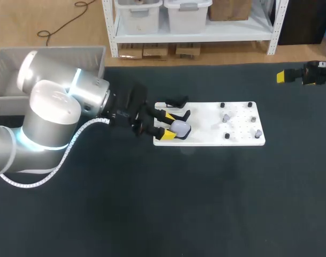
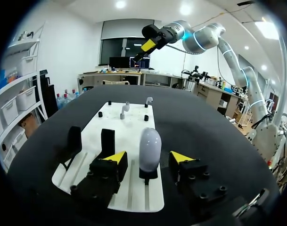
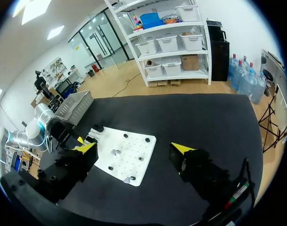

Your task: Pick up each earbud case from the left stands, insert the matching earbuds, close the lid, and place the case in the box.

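Earbuds (image 1: 226, 118) are out on the pegs, so the shut earbud case (image 1: 180, 128) should turn out to hide empty sockets when I open its lid.
A pale lilac earbud case (image 2: 149, 149) stands upright on its black stand at the near left end of the white board (image 2: 127, 125). My left gripper (image 2: 148, 157) straddles it, with a yellow-tipped finger on each side and a small gap to the case on both, so it is open. From above, the case (image 1: 181, 127) shows between the left gripper's (image 1: 168, 125) tips. Two small earbuds (image 2: 126, 107) sit on pegs at the board's far end. My right gripper (image 3: 134, 148) hangs open and empty, high over the table's far right (image 1: 283, 76).
Two empty black stands (image 2: 108, 140) rise beside the case on the board (image 1: 211, 124). A grey box (image 1: 7, 75) sits at the table's far left, behind my left arm. Small black pegs (image 1: 226, 136) dot the board's right end.
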### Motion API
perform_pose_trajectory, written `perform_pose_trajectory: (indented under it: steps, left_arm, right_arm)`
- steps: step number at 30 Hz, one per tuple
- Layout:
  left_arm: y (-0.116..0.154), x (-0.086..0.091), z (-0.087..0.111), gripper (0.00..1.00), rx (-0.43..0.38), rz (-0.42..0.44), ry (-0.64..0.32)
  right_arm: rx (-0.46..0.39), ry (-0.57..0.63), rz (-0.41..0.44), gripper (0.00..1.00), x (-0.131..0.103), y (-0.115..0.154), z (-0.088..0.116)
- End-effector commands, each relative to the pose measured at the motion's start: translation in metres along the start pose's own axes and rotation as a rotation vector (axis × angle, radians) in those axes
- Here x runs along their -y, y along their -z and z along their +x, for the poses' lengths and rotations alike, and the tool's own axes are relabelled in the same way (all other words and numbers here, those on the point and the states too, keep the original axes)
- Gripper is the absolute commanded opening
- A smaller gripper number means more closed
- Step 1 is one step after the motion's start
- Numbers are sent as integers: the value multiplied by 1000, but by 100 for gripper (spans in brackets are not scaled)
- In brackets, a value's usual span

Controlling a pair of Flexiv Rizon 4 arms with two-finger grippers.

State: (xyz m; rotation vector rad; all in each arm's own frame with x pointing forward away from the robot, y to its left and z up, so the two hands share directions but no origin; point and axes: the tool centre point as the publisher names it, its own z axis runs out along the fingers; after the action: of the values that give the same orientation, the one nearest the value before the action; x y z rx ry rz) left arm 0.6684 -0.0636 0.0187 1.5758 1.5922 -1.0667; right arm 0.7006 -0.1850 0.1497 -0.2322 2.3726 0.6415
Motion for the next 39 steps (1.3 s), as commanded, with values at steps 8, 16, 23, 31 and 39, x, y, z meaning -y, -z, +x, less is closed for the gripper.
perform_pose_trajectory:
  steps: [8,16,23,31,39]
  left_arm:
    - [-7,3,2,55,19,-21,-5]
    - [-8,0,0,47,30,-36,-4]
    - [-9,0,1,46,30,-34,-7]
    - [-10,2,0,45,33,-30,-12]
    - [-10,3,0,0,30,-34,-21]
  right_arm:
    - [0,1,-1,100,0,0,0]
    - [0,1,-1,100,0,0,0]
    - [0,1,-1,100,0,0,0]
    - [0,1,-1,100,0,0,0]
    - [0,1,-1,100,0,0,0]
